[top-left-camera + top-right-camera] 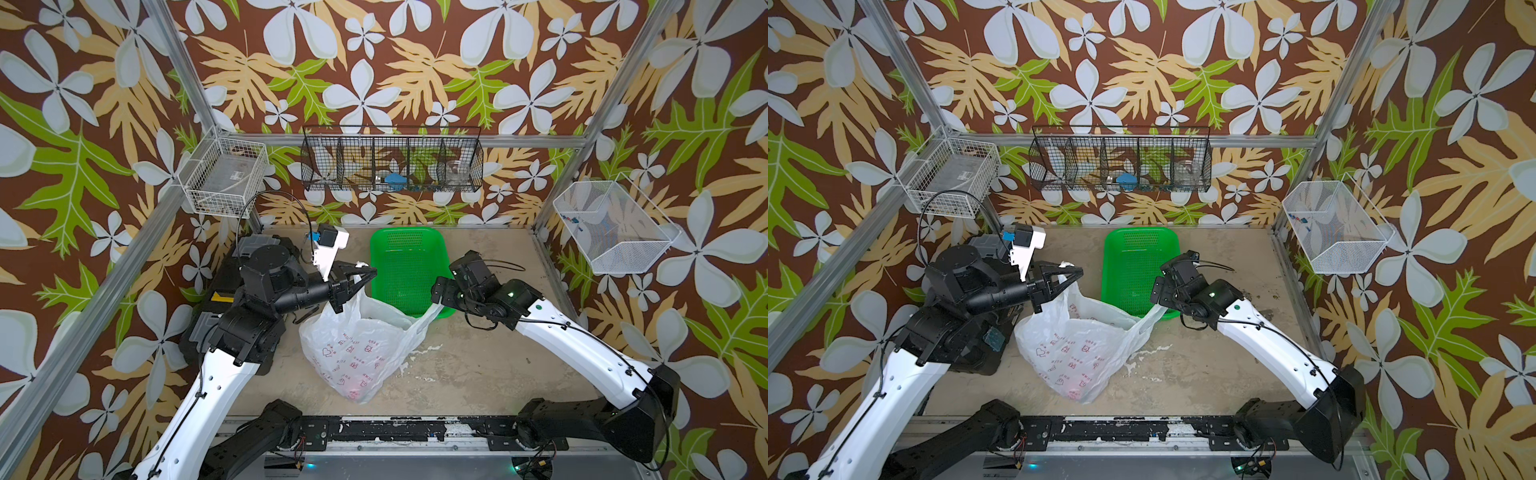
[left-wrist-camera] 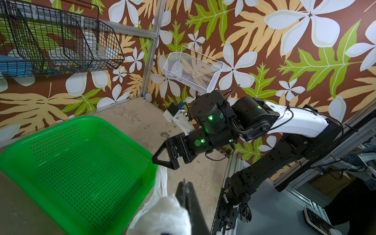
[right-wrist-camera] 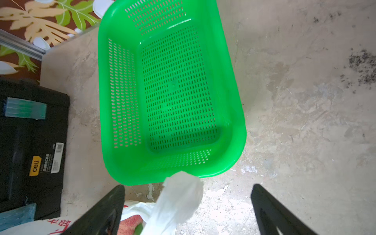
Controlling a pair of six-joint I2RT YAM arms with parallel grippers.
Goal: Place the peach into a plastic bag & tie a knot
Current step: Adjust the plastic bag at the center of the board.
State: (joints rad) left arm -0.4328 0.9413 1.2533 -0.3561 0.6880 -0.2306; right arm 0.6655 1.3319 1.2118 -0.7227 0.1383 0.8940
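The plastic bag [image 1: 356,352] hangs limp below its loose handle [image 1: 432,310], so the bag will slide along and open wide when the robot pulls that handle.
The plastic bag [image 1: 357,349] [image 1: 1075,345], white with red icons, sags on the table between my arms. My left gripper [image 1: 365,272] [image 1: 1073,272] [image 2: 186,189] is shut on its left handle [image 2: 162,215] and holds it up. The right handle [image 3: 179,195] hangs loose between the wide-open fingers of my right gripper [image 3: 188,195] [image 1: 439,300] [image 2: 163,163], touching neither. The peach [image 3: 130,223] shows red inside the bag's mouth, and as a faint pink patch [image 1: 353,392] near the bag's bottom. No knot shows in any view.
A green perforated basket [image 1: 405,270] [image 3: 173,91] stands just behind the bag, with the right handle draped at its near rim. A black toolbox [image 3: 30,142] sits at the left. Wire baskets [image 1: 390,164] hang on the walls.
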